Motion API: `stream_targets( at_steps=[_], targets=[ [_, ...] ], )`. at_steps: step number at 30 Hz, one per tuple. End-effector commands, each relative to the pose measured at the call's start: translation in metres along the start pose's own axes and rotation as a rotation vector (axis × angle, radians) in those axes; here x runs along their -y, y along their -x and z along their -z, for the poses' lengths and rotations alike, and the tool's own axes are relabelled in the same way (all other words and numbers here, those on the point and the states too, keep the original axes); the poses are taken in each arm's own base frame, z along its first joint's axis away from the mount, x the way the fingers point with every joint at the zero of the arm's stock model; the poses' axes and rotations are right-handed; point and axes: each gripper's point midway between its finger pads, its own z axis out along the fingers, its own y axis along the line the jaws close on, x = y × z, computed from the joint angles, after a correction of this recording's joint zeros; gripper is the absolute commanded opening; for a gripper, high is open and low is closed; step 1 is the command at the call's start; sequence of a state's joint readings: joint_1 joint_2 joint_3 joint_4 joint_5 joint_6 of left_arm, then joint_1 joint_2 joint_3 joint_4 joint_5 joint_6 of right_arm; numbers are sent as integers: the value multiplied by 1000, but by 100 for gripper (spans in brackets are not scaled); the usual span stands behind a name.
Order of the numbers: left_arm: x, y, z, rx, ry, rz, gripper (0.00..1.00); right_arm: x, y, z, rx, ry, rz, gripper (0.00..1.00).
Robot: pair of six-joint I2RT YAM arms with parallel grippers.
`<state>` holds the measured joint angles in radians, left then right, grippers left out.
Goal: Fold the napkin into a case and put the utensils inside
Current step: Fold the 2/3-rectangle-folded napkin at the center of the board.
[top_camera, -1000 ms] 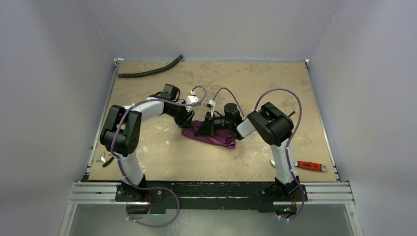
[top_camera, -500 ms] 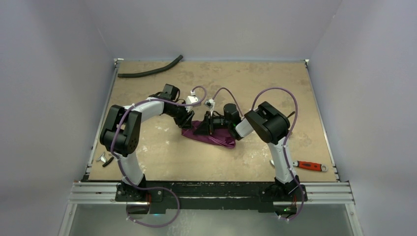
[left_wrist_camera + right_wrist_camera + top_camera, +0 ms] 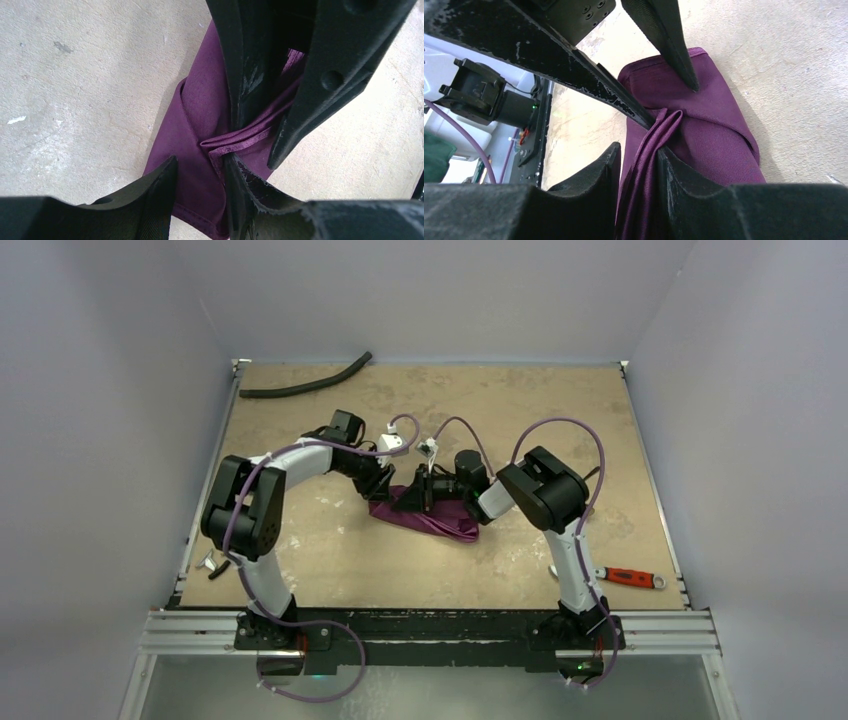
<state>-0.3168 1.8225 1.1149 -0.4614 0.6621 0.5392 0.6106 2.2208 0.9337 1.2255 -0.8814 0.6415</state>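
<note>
The napkin's raised fold [image 3: 214,144] meets the flap's edge. My left gripper should keep that edge [image 3: 216,174] in place while my right gripper pushes the fold toward it.
The plum-purple napkin [image 3: 430,515] lies folded in a bunch at mid-table, and both grippers are down on its far left part. In the left wrist view the napkin [image 3: 200,150] passes flat between my left gripper's [image 3: 200,195] parted fingers [image 3: 150,200]. The right one of these touches a raised fold ridge [image 3: 235,142]. My right gripper [image 3: 639,175] straddles a bunched fold [image 3: 646,155] that leans on one finger [image 3: 684,180], with a gap to the other. From above, the left gripper [image 3: 385,487] and right gripper [image 3: 418,495] nearly meet. I cannot pick out the utensils for sure.
A long black hose [image 3: 305,385] lies at the far left. A red-handled tool [image 3: 632,578] sits near the right front edge. Small silvery and dark pieces [image 3: 213,563] lie at the left edge, too small to identify. The table's rails [image 3: 430,625] run along the front.
The right arm has shifted slightly left toward the left gripper, and its fingers have parted a little. The napkin and left arm have barely moved.
</note>
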Motion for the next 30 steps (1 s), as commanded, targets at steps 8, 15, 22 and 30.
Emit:
stream_targets(
  at_steps=[8,15,22,30],
  targets=[
    [8,19,12,48,-5,-36,39,2,15,-9,48,-26,18,1],
    [-2,46,37,86,54,-52,61,13,-3,-5,-1,-127,13,0],
    [3,22,31,7,37,-41,60,13,-12,-5,-2,-155,5,0],
    [-6,5,22,-47,103,-46,49,16,-19,-5,-17,-185,-30,0]
  ],
)
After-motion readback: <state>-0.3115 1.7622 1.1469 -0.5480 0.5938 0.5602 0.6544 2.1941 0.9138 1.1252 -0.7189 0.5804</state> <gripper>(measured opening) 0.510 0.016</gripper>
